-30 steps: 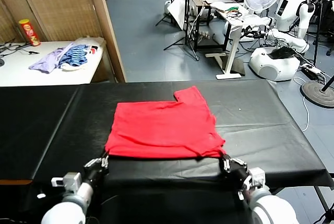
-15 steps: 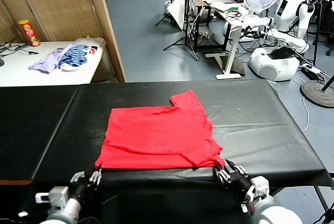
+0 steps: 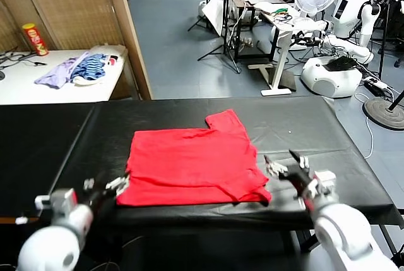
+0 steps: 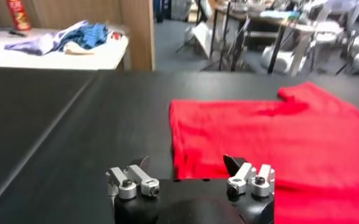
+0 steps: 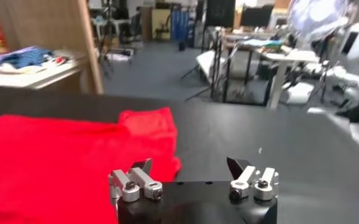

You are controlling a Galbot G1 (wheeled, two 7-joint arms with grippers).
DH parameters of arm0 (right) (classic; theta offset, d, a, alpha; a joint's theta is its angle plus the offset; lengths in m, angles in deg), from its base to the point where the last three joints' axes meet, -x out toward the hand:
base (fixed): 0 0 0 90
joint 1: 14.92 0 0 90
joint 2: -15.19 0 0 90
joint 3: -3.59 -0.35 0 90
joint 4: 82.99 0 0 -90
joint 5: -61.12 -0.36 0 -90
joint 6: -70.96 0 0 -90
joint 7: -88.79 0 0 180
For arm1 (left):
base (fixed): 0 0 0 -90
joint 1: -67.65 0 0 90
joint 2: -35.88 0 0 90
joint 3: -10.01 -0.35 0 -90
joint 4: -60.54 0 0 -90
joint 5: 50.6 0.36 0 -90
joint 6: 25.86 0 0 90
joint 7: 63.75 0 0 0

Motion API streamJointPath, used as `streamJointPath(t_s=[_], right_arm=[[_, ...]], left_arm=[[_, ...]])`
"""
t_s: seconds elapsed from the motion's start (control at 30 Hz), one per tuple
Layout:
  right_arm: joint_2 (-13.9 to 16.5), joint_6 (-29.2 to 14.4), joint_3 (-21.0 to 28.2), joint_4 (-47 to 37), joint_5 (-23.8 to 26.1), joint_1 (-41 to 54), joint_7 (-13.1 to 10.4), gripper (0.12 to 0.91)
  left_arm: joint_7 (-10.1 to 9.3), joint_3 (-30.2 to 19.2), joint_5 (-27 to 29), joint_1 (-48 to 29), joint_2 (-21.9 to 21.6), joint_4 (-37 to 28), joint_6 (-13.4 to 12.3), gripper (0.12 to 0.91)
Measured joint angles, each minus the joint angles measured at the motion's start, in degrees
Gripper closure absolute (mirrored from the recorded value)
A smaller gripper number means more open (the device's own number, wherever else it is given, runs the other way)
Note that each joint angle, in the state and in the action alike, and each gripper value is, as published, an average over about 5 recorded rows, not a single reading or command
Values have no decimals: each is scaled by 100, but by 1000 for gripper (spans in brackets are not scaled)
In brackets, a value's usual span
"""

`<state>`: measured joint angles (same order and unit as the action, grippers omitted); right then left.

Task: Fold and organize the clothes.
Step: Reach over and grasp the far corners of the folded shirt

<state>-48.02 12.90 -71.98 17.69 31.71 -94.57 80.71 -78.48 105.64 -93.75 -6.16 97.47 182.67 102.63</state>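
Observation:
The sleeve point(image 3: 225, 120) sticks out from the red T-shirt's limp far edge point(image 3: 172, 130), so the sleeve will go over with that edge when I fold the edge toward me.
The clothes, a bright red T-shirt point(image 3: 194, 165), lie folded flat on the black table point(image 3: 315, 138), one sleeve pointing toward the far side. My left gripper point(image 3: 106, 186) hovers just off the shirt's near left corner, open and holding nothing. My right gripper point(image 3: 287, 165) is beside the near right corner, also open and empty. In the left wrist view the shirt point(image 4: 277, 140) spreads out beyond the open left gripper point(image 4: 185, 164). The right wrist view shows the shirt point(image 5: 63, 158) off to one side of the open right gripper point(image 5: 189, 164).
A white side table point(image 3: 38, 91) at the far left carries a heap of lilac and blue-striped garments point(image 3: 76, 69) and a red can point(image 3: 35, 38). A wooden partition point(image 3: 129, 31) stands behind it. A fan, stands and another robot point(image 3: 353, 12) fill the floor beyond.
Both grippers opened and let go of the shirt's near corners after drawing it slightly toward me. They have lifted and moved away from the hem, and the shirt rests flat.

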Motion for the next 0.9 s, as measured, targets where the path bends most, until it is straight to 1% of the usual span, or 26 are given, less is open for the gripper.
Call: streamJointPath(t_s=[0.1,0.23,0.37,0.47,0.6,0.77,0.83,0.87,0.9], right_arm=[[-169,-19,388,-806,-65,722,52,227],[-438,24,801,-1808,-189,1484,169,227],[-743,191,1010,-2619,-303,1982,209,227],[-977,284,1086,-3116,-285,2240,209,227],[-1216,303,1132,-3601,-243,2442,254,227],[-1390,229,1141,-3995,-133,2571,353,239],[-1438,183,1133,-4122,-72,2607,385,271],[-1457,160,1129,-4180,-46,2623,401,298],[-1475,138,1121,-4234,-23,2636,419,340]], left_arm=[[-70,-375,-177,-801,-72,-666,51,232],[-61,-905,-241,-1724,-81,-1537,70,232],[-47,-1347,-253,-2513,8,-2370,123,232],[-22,-1563,-257,-2979,112,-2966,175,232],[52,-1691,-264,-3416,221,-3649,206,232],[179,-1729,-239,-3662,285,-4191,255,232],[239,-1725,-224,-3688,296,-4307,264,232],[267,-1721,-217,-3695,298,-4350,256,239],[297,-1716,-209,-3701,300,-4392,243,246]])
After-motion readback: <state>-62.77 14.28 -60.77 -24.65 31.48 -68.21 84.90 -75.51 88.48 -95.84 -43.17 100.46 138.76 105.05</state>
